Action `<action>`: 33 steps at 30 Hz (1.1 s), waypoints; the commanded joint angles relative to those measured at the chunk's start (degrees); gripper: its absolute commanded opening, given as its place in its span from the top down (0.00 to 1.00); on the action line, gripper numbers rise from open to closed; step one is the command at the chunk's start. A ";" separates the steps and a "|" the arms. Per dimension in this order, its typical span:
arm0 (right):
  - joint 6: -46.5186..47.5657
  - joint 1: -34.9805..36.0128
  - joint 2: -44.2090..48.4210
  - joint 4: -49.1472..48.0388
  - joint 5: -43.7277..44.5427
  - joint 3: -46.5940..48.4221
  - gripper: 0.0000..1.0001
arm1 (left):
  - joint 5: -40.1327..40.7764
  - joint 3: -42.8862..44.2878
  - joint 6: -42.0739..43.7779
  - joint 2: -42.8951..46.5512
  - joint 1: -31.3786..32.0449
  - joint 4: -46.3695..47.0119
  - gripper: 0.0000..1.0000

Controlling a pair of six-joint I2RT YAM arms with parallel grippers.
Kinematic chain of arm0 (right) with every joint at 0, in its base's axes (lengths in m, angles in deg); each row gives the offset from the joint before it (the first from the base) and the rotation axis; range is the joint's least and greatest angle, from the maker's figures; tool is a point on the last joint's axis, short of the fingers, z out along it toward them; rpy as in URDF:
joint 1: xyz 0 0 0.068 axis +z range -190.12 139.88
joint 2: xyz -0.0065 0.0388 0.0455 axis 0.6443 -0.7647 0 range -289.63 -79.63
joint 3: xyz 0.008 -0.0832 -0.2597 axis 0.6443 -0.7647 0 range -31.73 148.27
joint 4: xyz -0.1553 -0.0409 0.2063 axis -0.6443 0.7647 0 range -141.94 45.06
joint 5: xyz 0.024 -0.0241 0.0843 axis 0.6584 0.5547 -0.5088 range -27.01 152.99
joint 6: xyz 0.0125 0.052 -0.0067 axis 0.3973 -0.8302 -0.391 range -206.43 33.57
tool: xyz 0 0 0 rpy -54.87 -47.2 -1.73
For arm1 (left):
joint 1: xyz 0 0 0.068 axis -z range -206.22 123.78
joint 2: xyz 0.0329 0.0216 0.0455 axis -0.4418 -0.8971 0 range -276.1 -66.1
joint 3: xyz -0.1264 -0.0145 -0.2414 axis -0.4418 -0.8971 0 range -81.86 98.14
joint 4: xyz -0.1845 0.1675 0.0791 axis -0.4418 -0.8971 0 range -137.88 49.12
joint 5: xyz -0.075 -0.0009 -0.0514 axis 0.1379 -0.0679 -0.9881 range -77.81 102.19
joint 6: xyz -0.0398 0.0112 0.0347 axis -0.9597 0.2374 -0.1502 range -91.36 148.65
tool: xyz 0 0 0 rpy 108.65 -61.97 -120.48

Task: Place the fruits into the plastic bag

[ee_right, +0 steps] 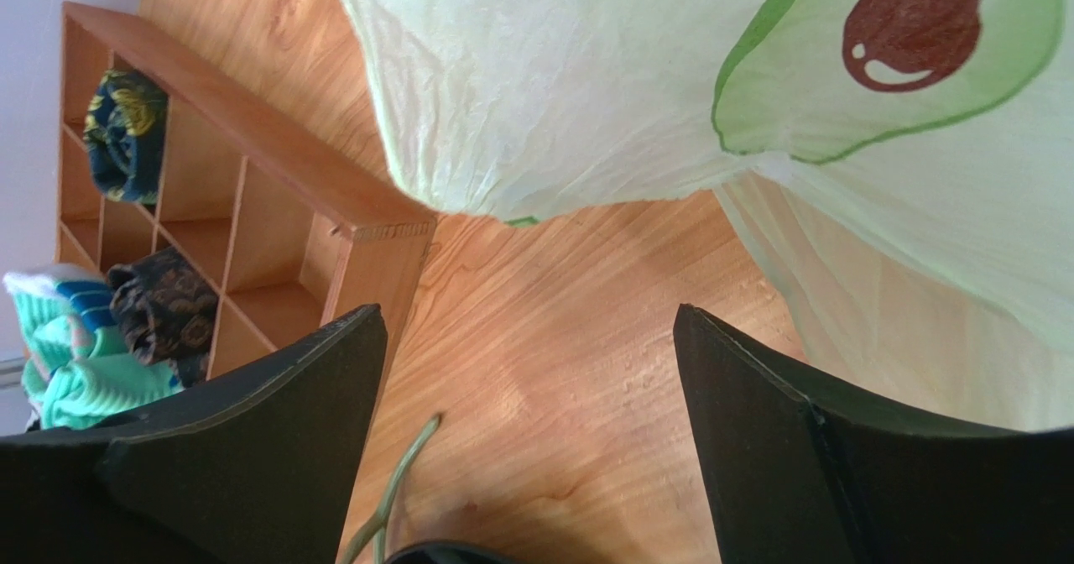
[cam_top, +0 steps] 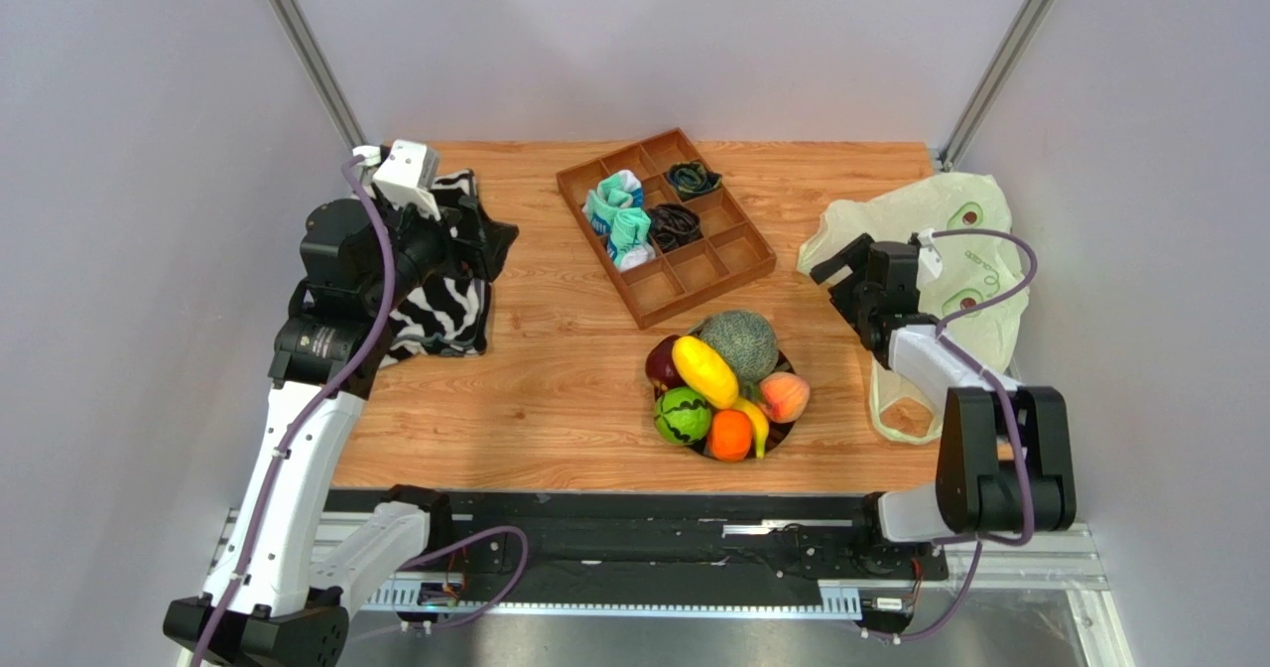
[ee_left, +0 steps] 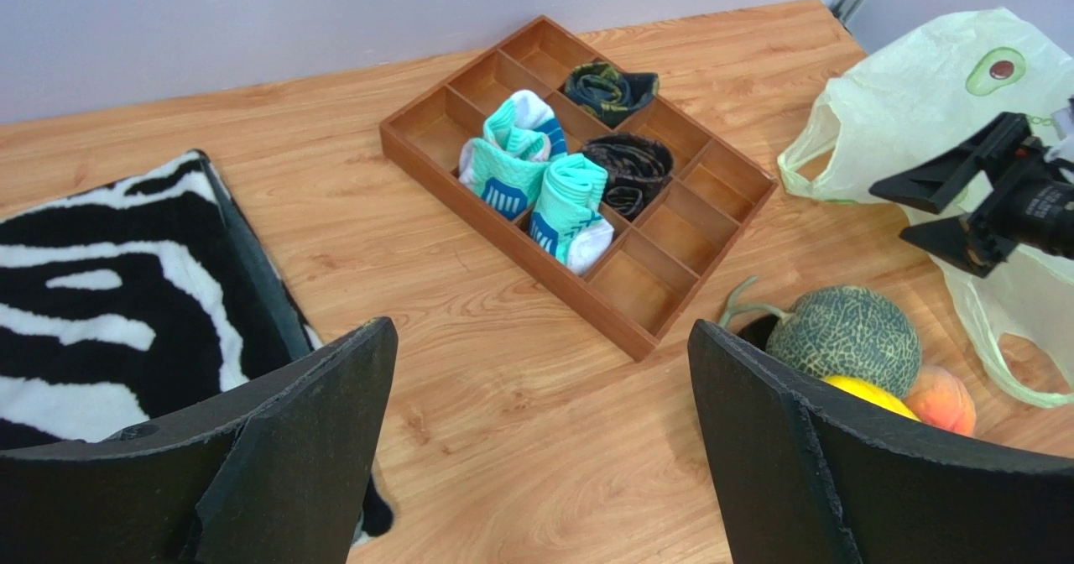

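The plastic bag (cam_top: 969,258) lies loose and has a thin, drooping edge (ee_right: 473,202). I should expect the bag to be empty and to trail limply when I lift that edge.
The fruits lie heaped on a dark plate (cam_top: 778,433) in the middle of the table: a netted melon (cam_top: 740,346), a yellow oblong fruit (cam_top: 704,371), a dark red apple (cam_top: 662,362), a peach (cam_top: 784,396), an orange (cam_top: 729,435), a banana (cam_top: 757,426) and a striped green ball (cam_top: 684,416). The pale green plastic bag (cam_top: 969,198) with avocado prints lies crumpled at the right. My right gripper (cam_top: 839,277) is open and empty beside the bag's left edge. My left gripper (cam_top: 485,235) is open and empty above the zebra towel.
A zebra-striped folded towel (cam_top: 440,310) sits at the left. A wooden divided tray (cam_top: 667,225) with teal and black cloth rolls stands at the back centre. In the right wrist view the bag (ee_right: 567,73) lies just ahead and the melon stem (ee_right: 391,495) lies below.
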 commanded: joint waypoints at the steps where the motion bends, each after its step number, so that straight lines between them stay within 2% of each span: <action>1: -3.86 -0.14 -5.41 -10.53 1.62 0.86 0.12 | -1.33 0.21 -0.28 -0.40 0.13 1.92 0.06; 2: -3.95 -1.88 -7.42 -12.28 1.10 1.12 0.12 | -1.15 0.21 -0.37 -0.57 0.13 1.92 0.06; 9: -4.92 -2.60 -13.41 -16.77 3.90 2.53 0.18 | -1.32 -0.31 -0.72 -0.05 0.13 2.72 0.06; 13: -3.69 -2.69 -16.31 -24.50 3.73 3.05 0.21 | -1.94 -0.31 -0.90 -0.22 0.13 2.98 0.06; 22: -0.27 -2.78 -21.24 -28.55 6.97 6.75 0.35 | -2.38 -0.23 -0.99 -0.40 0.13 2.89 0.06; 30: 2.28 -2.78 -22.65 -29.35 9.96 8.94 0.52 | -2.55 -0.31 -1.07 -0.40 0.13 2.89 0.06; 33: 3.78 -3.04 -22.91 -28.83 10.58 10.17 0.68 | -2.73 -0.31 -1.16 -0.49 0.13 3.15 0.06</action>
